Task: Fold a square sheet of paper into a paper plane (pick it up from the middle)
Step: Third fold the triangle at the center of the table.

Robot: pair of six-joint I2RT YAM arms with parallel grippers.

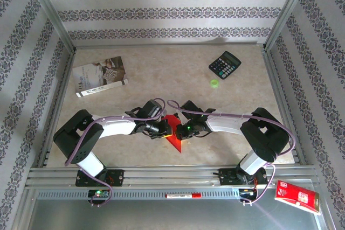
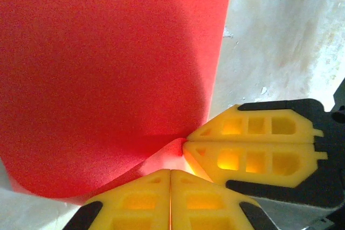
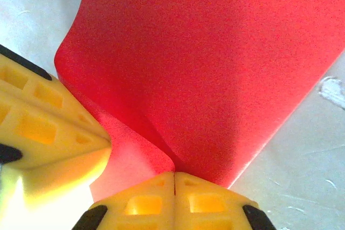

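The fold's rounded edge point(image 3: 66, 60) bulges beside the flap's corner under my right gripper, so my left gripper should withdraw and flatten the fold from the sheet's near point point(image 1: 179, 146).
The square sheet of paper point(image 1: 178, 143) is bright red and lies near the table's front middle, tapering to a point on the near side. My left gripper point(image 1: 163, 132) and right gripper point(image 1: 179, 131) meet tip to tip over it. In the left wrist view the sheet point(image 2: 108, 79) bulges upward, and my left gripper point(image 2: 171, 172) is shut with paper pinched at its yellow tips. The right gripper's fingers point(image 2: 253, 152) come in from the right. In the right wrist view a crease of the sheet point(image 3: 215, 63) runs into my shut right gripper point(image 3: 174, 174). The left gripper's fingers point(image 3: 43, 133) stand beside it.
A black calculator point(image 1: 225, 64) and a small green thing point(image 1: 214, 83) lie at the back right. A grey-white booklet point(image 1: 100, 76) lies at the back left. A glossy red packet point(image 1: 297, 196) rests on the metal ledge at the near right. Metal frame posts border the table.
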